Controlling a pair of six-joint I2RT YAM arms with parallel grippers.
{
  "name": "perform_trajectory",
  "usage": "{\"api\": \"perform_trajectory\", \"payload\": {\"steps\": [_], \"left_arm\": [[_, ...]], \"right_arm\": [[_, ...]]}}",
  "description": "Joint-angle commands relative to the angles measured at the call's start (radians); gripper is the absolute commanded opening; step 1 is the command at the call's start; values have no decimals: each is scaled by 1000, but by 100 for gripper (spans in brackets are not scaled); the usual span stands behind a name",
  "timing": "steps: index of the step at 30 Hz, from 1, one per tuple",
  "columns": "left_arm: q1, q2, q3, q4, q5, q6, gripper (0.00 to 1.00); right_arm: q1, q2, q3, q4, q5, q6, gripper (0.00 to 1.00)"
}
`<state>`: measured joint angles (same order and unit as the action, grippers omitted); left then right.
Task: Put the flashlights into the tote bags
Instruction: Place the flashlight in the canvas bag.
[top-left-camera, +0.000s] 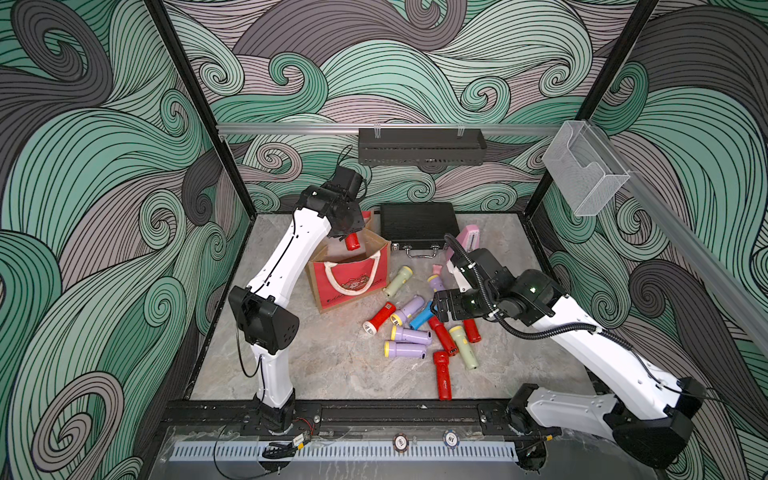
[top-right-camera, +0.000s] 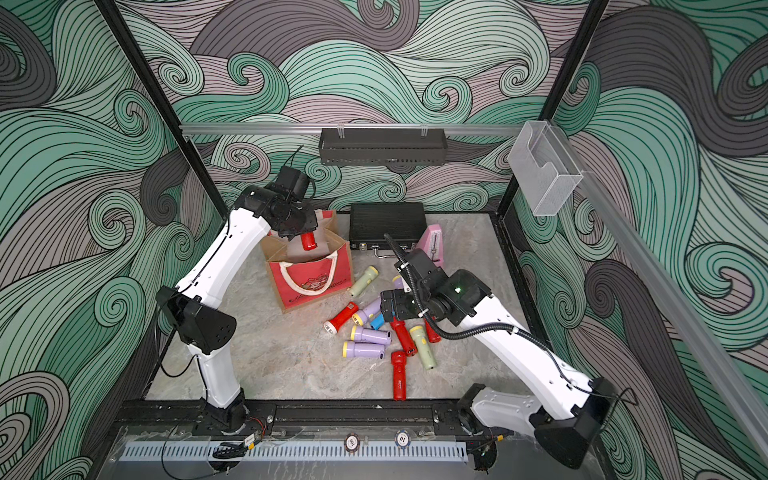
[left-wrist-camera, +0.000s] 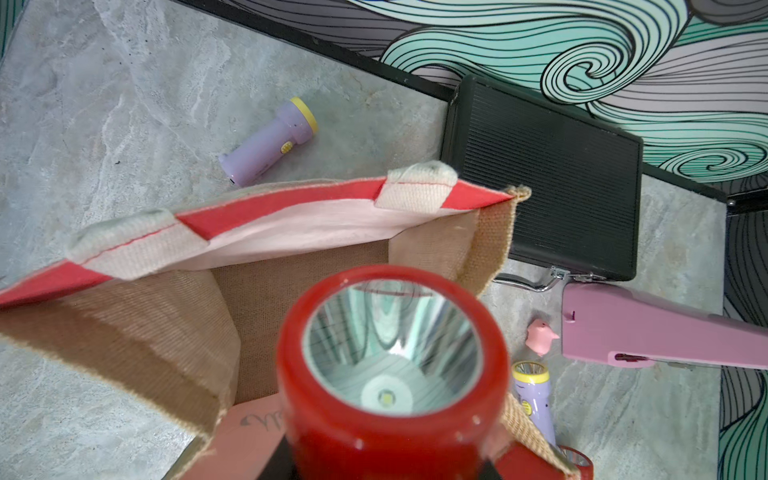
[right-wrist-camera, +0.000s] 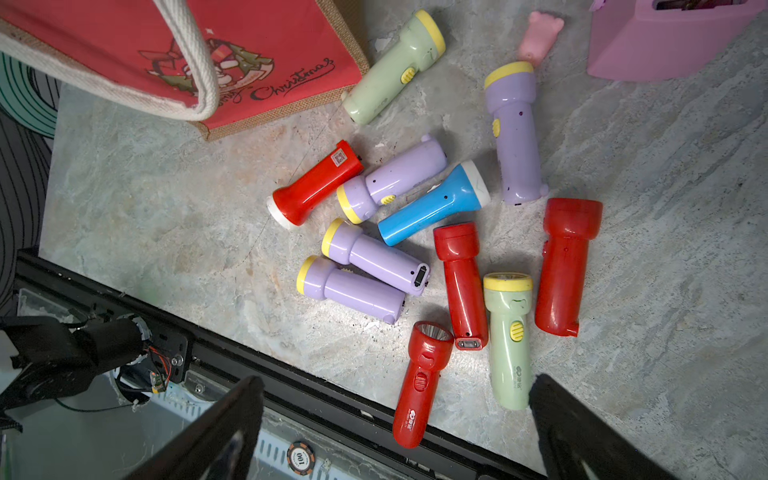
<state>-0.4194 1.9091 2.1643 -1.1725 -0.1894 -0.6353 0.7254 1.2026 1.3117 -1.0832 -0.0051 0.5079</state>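
Observation:
My left gripper should keep going down and let go of the red flashlight near the tote bag's jute bottom, since the flashlight is clear inside the tote bag's spread rim.
My left gripper is shut on a red flashlight, holding it head up over the open mouth of the tote bag. In the left wrist view the flashlight's lens faces the camera, in front of the bag's jute inside, below the red-white rim. Several flashlights lie loose on the table to the right of the bag, among them a blue one and a red one. My right gripper hangs open above this pile, nothing between its fingers. One lilac flashlight lies behind the bag.
A black ribbed case lies at the back, right of the bag, with a pink metronome beside it. A tiny pink lump sits by the pile. Two chips rest on the front rail.

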Motion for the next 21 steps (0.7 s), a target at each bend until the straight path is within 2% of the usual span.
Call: {"api": "perform_trajectory", "payload": {"steps": [1,6,10,17,21], "left_arm": [[10,32,13,37,-2,26,0],[8,60,-12,-4,-19,-23,0],[12,84,-74,46,-32,-23,0],[18,181,-70,44,-35,-42,0],[49,235,-61,9,50,-61,0]], "right_arm": [[-40,8,26,-7,-30,-27,100],[-138,27,13,0,-111,-121,100],[-192,24,-23,23,-142,-169,99],[-219,22,-56,65,-168,-168,99],[-243,27,-71,74,-176,-164,100]]}}
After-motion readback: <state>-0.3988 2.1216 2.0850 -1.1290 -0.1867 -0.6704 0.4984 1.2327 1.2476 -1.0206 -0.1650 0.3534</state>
